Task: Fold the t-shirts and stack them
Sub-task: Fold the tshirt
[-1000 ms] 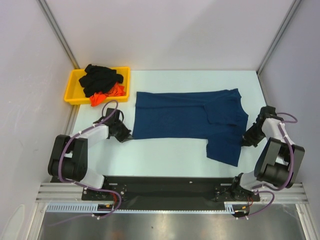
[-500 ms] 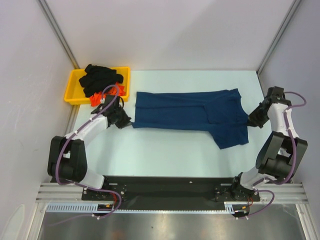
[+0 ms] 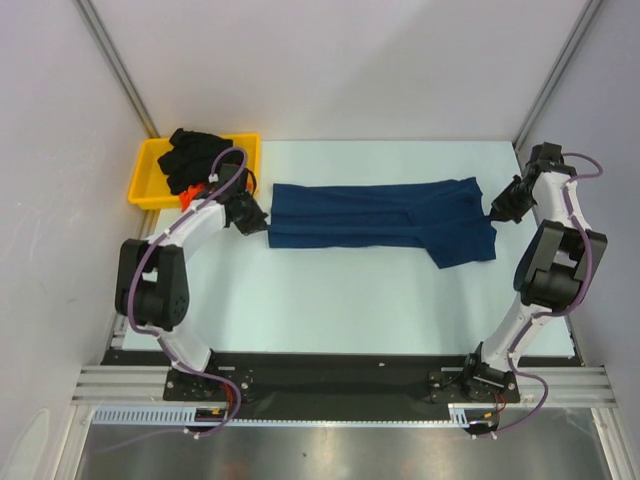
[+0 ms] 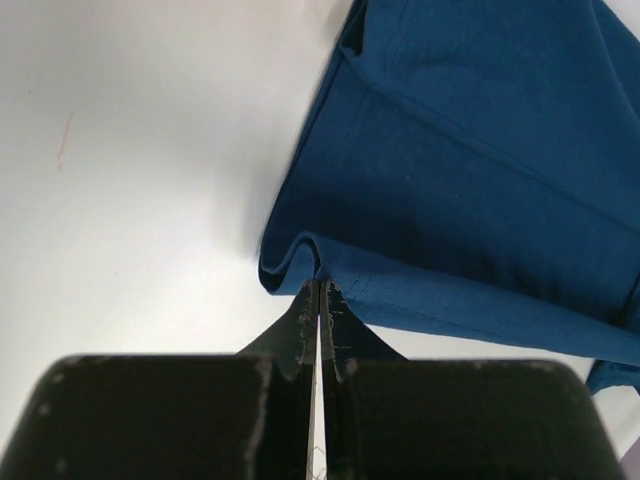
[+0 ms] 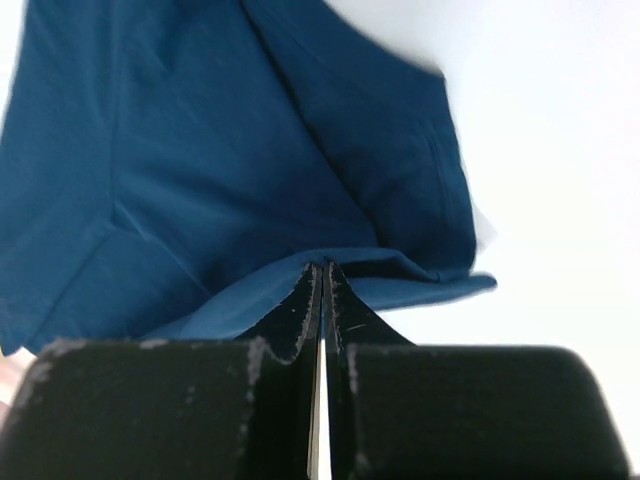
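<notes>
My right gripper has the navy shirt's held edge (image 3: 345, 229) still short of its far edge (image 3: 440, 184), so I should keep carrying it outward until it lies flat on the shirt.
A navy blue t-shirt (image 3: 380, 215) lies across the middle of the white table, folded lengthwise into a band, with a flap hanging toward the front at its right end. My left gripper (image 3: 262, 213) is shut on the shirt's left edge (image 4: 300, 262). At the other end my right gripper (image 3: 492, 207) is shut on the shirt's right edge (image 5: 330, 262). A black t-shirt (image 3: 198, 153) and an orange-red t-shirt (image 3: 186, 190) lie bunched in the yellow tray. The navy shirt's print is hidden.
The yellow tray (image 3: 143, 170) stands at the table's back left corner, just behind my left arm. Grey walls with metal posts close in the table on three sides. A black rail runs along the near edge.
Both grippers have carried the navy shirt's near edge toward the back, folding it over itself. The shirt is now a narrower band, and its right flap has shrunk.
</notes>
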